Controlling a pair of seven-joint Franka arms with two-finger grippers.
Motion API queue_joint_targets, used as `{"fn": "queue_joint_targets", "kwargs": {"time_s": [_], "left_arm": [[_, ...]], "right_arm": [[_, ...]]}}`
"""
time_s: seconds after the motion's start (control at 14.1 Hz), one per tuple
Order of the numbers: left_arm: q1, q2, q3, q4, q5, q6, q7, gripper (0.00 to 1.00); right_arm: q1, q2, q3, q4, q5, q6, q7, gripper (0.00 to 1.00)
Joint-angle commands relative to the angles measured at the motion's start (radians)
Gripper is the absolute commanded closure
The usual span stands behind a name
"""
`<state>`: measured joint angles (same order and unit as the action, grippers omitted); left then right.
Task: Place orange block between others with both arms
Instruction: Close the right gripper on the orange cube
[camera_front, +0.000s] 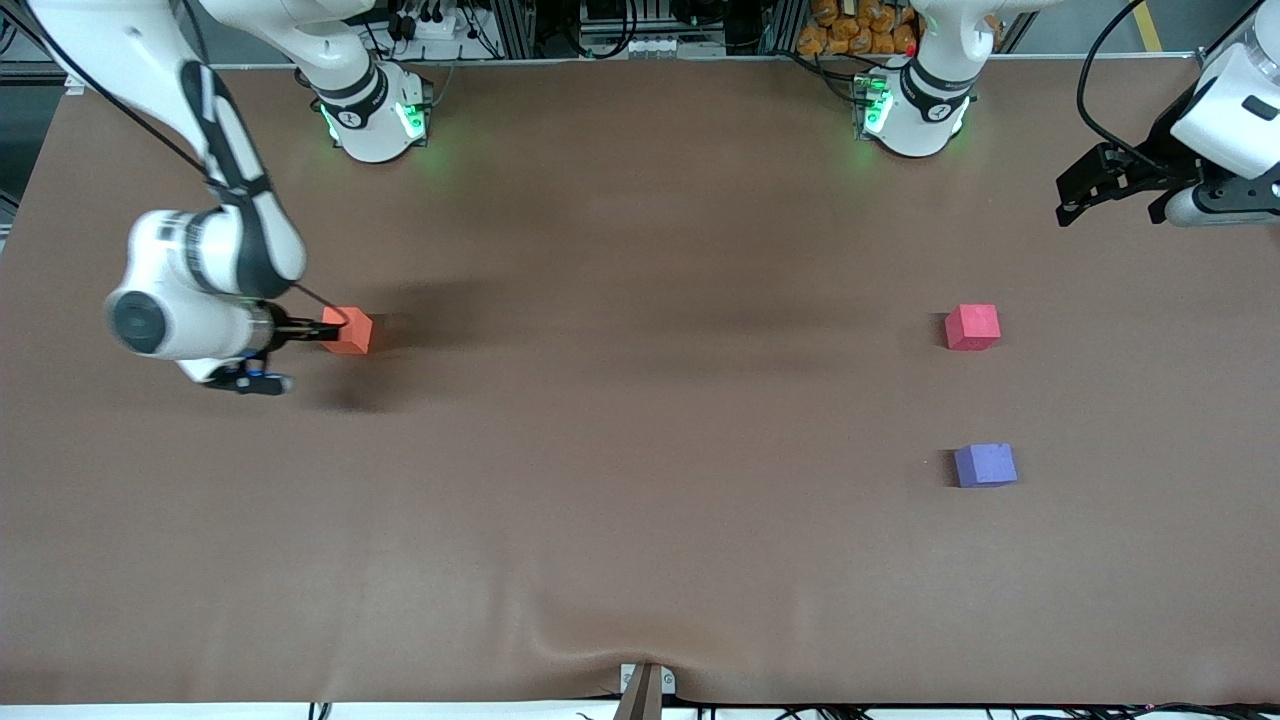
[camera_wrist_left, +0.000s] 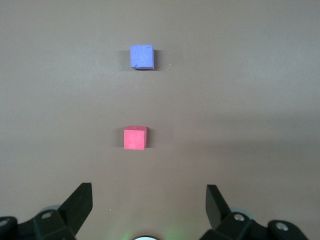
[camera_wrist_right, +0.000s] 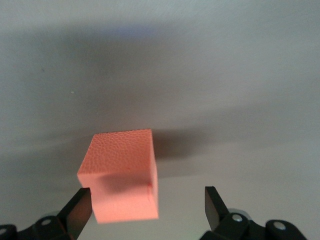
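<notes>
Next, I move my right gripper over to centre the block (camera_wrist_right: 121, 179) before closing, because the orange block is at one finger with a wide gap to the other (camera_wrist_right: 182, 204).
The orange block (camera_front: 349, 331) (camera_wrist_right: 122, 176) lies on the brown table toward the right arm's end. My right gripper (camera_front: 322, 331) (camera_wrist_right: 148, 201) is low at the block and open. The block lies just beyond its fingertips, close to one finger (camera_wrist_right: 80, 207), with a wide gap to the other finger. The pinkish-red cube (camera_front: 972, 327) (camera_wrist_left: 135, 138) and the purple cube (camera_front: 985, 465) (camera_wrist_left: 142, 56) lie apart toward the left arm's end, the purple one nearer to the front camera. My left gripper (camera_front: 1108, 200) (camera_wrist_left: 149, 198) hangs open and empty in the air near that end's table edge.
The two arm bases (camera_front: 375, 115) (camera_front: 910, 110) glow green along the edge of the table farthest from the front camera. The brown cloth (camera_front: 640, 500) has a wrinkle near the front edge, by a small clamp (camera_front: 645, 685).
</notes>
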<state>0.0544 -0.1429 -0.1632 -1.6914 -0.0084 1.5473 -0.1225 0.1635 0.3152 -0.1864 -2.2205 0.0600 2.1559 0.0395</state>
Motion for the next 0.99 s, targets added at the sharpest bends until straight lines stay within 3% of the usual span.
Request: {"fn": "queue_joint_targets", "kwargs": {"time_s": [0.0, 0.92], "left_arm": [[0.007, 0.000, -0.004, -0.002, -0.022, -0.004, 0.020, 0.00], [0.007, -0.001, -0.004, -0.016, -0.022, -0.004, 0.021, 0.00]], "right_arm": [[0.017, 0.010, -0.004, -0.008, 0.052, 0.056, -0.035, 0.00], [0.019, 0.015, -0.004, 0.013, 0.078, -0.011, -0.035, 0.00]]}}
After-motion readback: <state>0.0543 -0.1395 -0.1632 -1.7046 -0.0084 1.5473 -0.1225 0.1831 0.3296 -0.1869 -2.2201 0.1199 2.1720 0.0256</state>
